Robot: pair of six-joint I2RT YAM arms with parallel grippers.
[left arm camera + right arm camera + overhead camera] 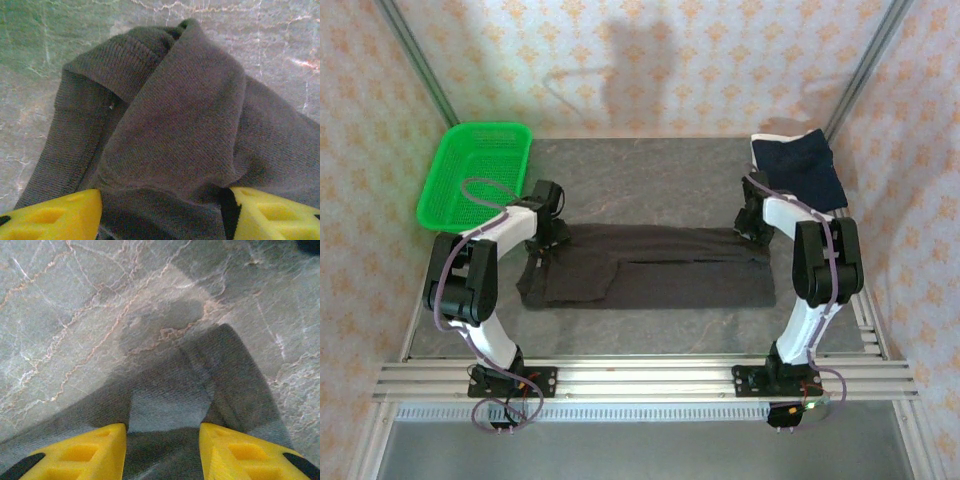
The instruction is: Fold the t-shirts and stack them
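The robot's left gripper should swing the collar end (534, 280) to the back as the right gripper pulls the t-shirt's hem to the front, because the charcoal t-shirt lies crosswise (665, 268).
A dark charcoal t-shirt (650, 280) lies as a long folded band across the middle of the table. My left gripper (548, 240) is at its left end. In the left wrist view the gripper (162, 212) is open, its yellow fingers (60, 217) wide apart, and a loose hump of the charcoal cloth (175, 115) sits between them. My right gripper (752, 232) is at the shirt's right end. In its wrist view the gripper (162, 447) is part open around a fold of the charcoal cloth (170, 400). A folded navy t-shirt (800, 168) rests at the back right, with a white edge (775, 128) under it.
A green mesh basket (475, 170) stands at the back left corner. The marbled grey tabletop (650, 180) is bare behind the charcoal shirt. Aluminium rails (640, 375) run along the near edge, where both arm bases are mounted.
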